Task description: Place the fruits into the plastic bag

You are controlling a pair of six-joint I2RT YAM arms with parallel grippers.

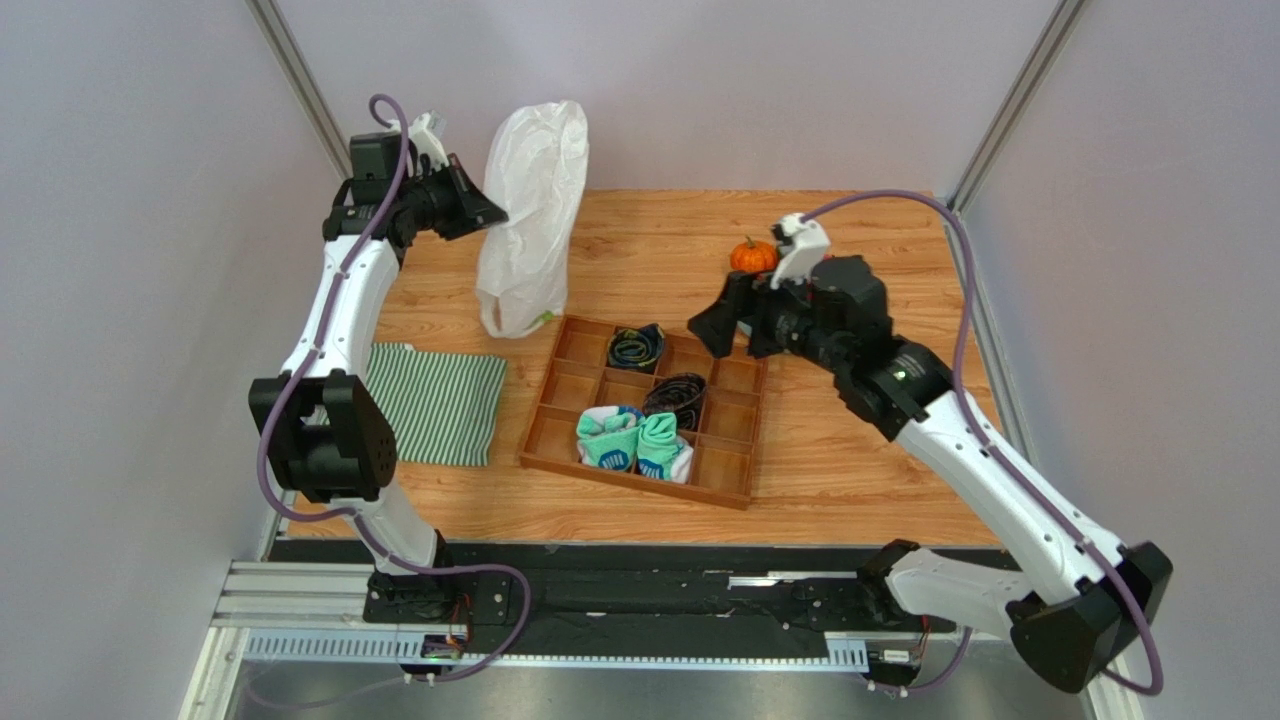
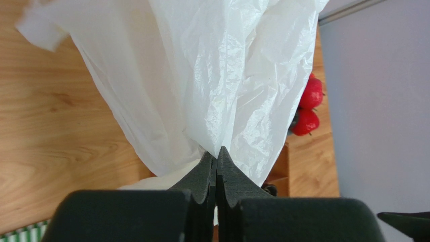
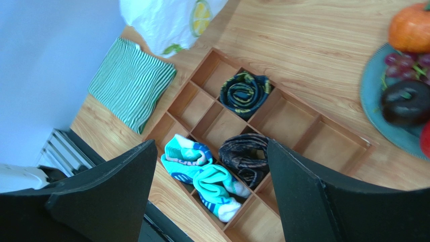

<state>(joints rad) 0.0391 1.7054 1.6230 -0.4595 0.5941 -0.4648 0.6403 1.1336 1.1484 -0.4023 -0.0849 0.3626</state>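
The plastic bag point(image 1: 535, 225) hangs folded closed from my left gripper, so my right gripper should grab the pinched film point(image 1: 511, 212) before my left gripper grabs the bag's opposite rim.
The white plastic bag point(image 1: 529, 210) stands upright at the back left of the table, held up by its top. My left gripper point(image 1: 490, 212) is shut on the bag's thin film point(image 2: 222, 70), its tips point(image 2: 217, 153) pinched together. An orange pumpkin-like fruit point(image 1: 751, 255) shows behind my right gripper point(image 1: 712, 324). In the right wrist view the pumpkin point(image 3: 411, 26), grapes point(image 3: 404, 59) and a dark purple fruit point(image 3: 406, 102) lie on a teal plate point(image 3: 371, 101). Two red apples point(image 2: 309, 106) show past the bag. My right gripper point(image 3: 211, 147) hangs open and empty over the divider tray.
A wooden divider tray point(image 1: 643, 405) at mid table holds rolled teal socks point(image 3: 202, 174) and dark socks point(image 3: 246, 94). A green-and-white striped cloth point(image 1: 436, 402) lies at the left. Grey walls close in on both sides.
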